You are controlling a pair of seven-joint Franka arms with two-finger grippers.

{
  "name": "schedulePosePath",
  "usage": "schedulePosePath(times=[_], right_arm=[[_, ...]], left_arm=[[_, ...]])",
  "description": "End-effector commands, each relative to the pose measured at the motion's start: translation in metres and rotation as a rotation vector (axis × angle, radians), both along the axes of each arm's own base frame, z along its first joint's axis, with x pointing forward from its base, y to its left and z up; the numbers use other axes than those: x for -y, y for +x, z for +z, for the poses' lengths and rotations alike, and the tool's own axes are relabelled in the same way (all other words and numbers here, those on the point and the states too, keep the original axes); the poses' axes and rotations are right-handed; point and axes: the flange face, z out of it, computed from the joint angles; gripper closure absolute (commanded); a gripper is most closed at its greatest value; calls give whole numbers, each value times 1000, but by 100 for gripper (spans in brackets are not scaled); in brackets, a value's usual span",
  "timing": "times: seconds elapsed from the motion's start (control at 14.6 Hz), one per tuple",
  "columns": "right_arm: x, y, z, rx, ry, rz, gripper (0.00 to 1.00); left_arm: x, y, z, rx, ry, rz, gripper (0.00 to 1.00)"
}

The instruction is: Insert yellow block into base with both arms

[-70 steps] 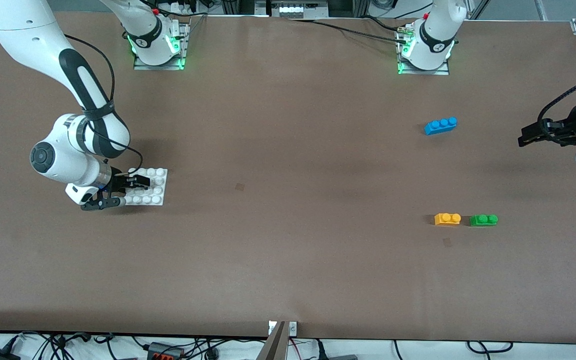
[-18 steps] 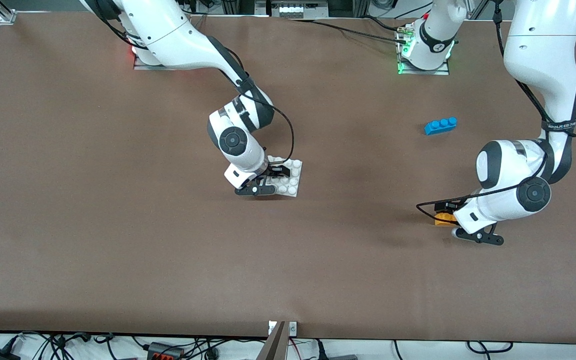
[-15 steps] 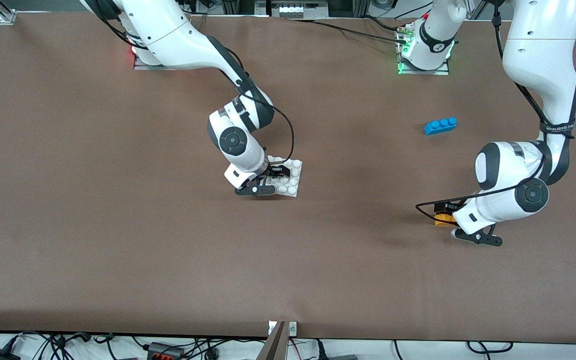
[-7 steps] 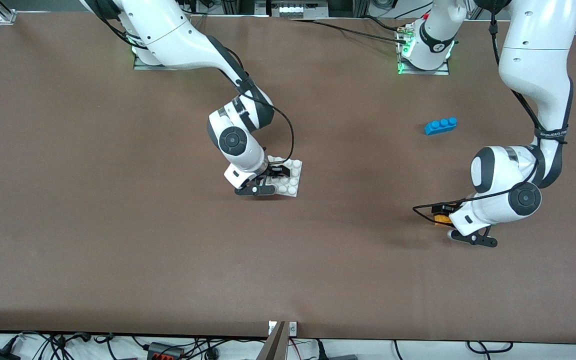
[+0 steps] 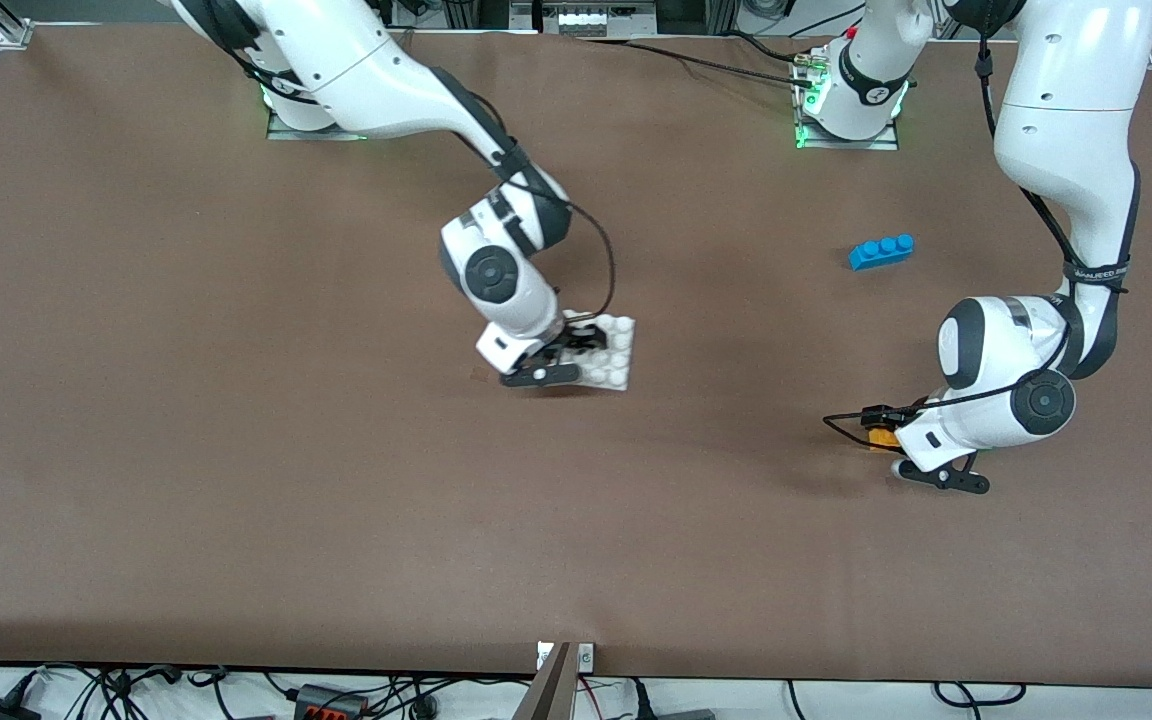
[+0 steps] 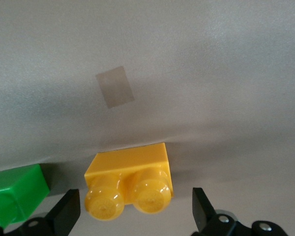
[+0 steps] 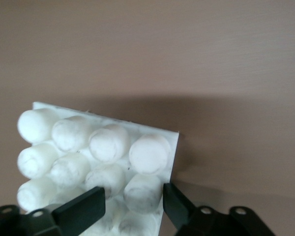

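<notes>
I should put the base down with my right gripper and move that gripper away before my left gripper brings the yellow block (image 5: 883,439) over, because my right gripper is covering the base's studs (image 5: 617,349).
The yellow block (image 5: 881,439) (image 6: 130,177) lies on the table toward the left arm's end, studs up. My left gripper (image 5: 886,430) (image 6: 132,216) is low over it and open, one finger (image 6: 66,216) on each side of the block, with a gap at both ends. The base (image 5: 614,358) (image 7: 103,142), a white studded plate, is near the table's middle, seemingly just off the surface with a shadow under it. My right gripper (image 5: 576,352) (image 7: 132,199) is shut on its edge, the fingers (image 7: 81,206) pinching one stud row.
A green brick (image 6: 14,194) lies right beside the yellow block, hidden under the left arm in the front view. A blue three-stud brick (image 5: 881,251) lies farther from the front camera, toward the left arm's base. A small tape patch (image 6: 115,87) marks the table.
My right arm has carried the base a short way toward the left arm's end of the table. The left gripper has come down over the yellow block, still open.
</notes>
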Motion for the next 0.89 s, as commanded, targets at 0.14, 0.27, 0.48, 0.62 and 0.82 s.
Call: schedulePosePath(times=[0.14, 0.27, 0.48, 0.62, 0.82], right_arm=[[-15, 1, -10, -5, 22, -6, 39], [-15, 2, 5, -17, 14, 1, 32], [0, 13, 64, -50, -17, 16, 0], [26, 31, 110, -73, -27, 2, 0], [67, 46, 165, -120, -55, -27, 0]], left_arm=[[-11, 3, -2, -4, -21, -3, 0], [-11, 2, -2, -5, -22, -3, 0], [-5, 1, -3, -11, -58, 19, 0], [-10, 2, -3, -8, -63, 28, 2], [-26, 3, 0, 2, -78, 51, 9]])
